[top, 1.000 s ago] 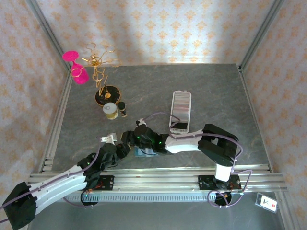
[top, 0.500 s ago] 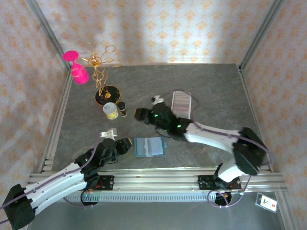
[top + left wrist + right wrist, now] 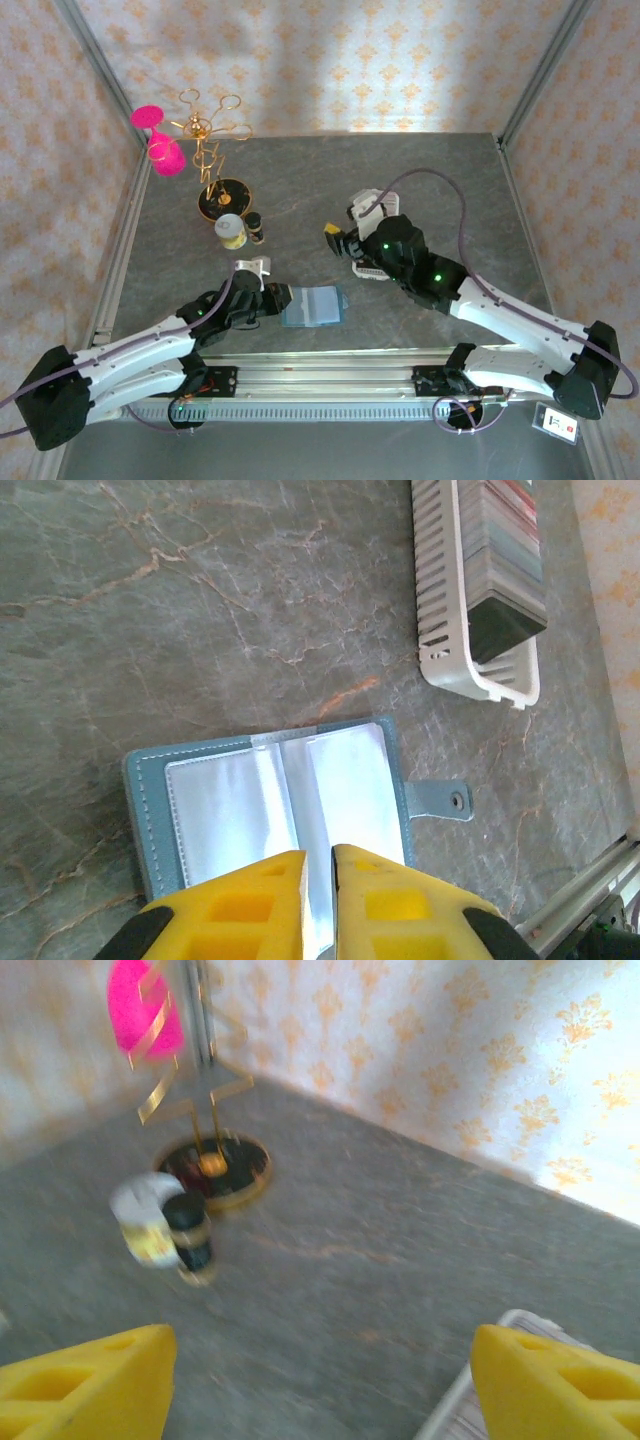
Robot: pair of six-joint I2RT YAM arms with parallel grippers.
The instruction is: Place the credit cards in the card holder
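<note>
The white tray's near end leaves a gap before the black card [image 3: 507, 668]. My open right gripper keeps moving there until its fingers close on that card [image 3: 502, 627].
The card holder [image 3: 265, 800] lies open on the stone table, teal outside, pale sleeves inside, its clasp tab to the right. From above, the card holder [image 3: 312, 305] sits near the front edge. My left gripper [image 3: 319, 858] hovers at its left edge, its yellow fingers closed to a thin slit. My left gripper [image 3: 272, 298] sits at the holder's left edge. The credit cards [image 3: 505, 560] stand as a striped row in the white tray [image 3: 440, 610]. My right gripper [image 3: 342, 225] is open and empty above the tray's left side, far from the holder.
A gold glass rack [image 3: 215, 165] with a pink wine glass and two small jars [image 3: 240, 230] stand at the back left. The right arm covers most of the white tray [image 3: 364, 269]. Its rim [image 3: 466, 1374] shows beside my right gripper [image 3: 320, 1380]. Aluminium rails [image 3: 330, 370] line the near edge.
The right arm has swung away from the card holder to above the tray, and its jaws have widened. The left gripper has moved right to the holder and narrowed.
</note>
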